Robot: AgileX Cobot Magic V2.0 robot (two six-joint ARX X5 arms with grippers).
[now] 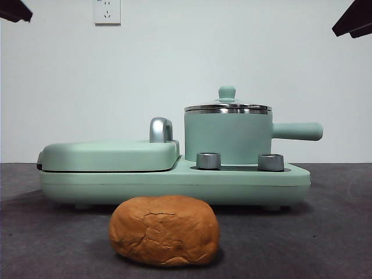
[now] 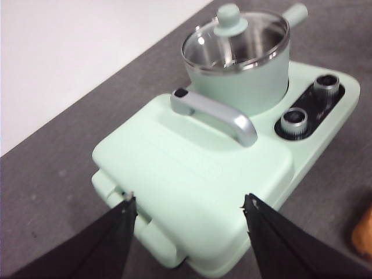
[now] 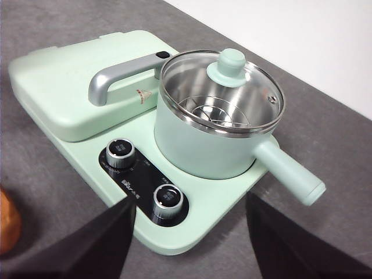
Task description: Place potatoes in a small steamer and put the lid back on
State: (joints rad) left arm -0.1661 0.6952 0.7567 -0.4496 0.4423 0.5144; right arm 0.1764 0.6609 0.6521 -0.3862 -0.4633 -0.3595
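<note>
My gripper is to lift the lid's knob, and the glass lid [image 2: 216,45] should then come off in one piece and leave the pot standing, because the lid's steel rim [image 1: 228,108] sits above a plain seam.
The orange-brown crusty bread loaf [image 1: 164,230] lies on the dark table in front of the appliance; its edge shows in the left wrist view [image 2: 363,233] and the right wrist view [image 3: 8,228]. The mint-green steamer pot [image 1: 228,138] stands on the appliance's right side, side handle pointing right. The glass lid [image 1: 227,106] with its mint-green knob sits on the pot. Through the lid a wire rack shows inside [image 3: 218,110]. My left gripper [image 2: 189,203] is open above the griddle end. My right gripper [image 3: 190,203] is open above the appliance's knob side. Both arms wait high up, empty.
The mint-green appliance base [image 1: 174,183] carries a flat griddle lid [image 1: 107,154] with a chrome handle [image 1: 160,129] on the left and two steel knobs [image 1: 208,160] in front of the pot. A wall socket [image 1: 107,11] is on the white wall behind.
</note>
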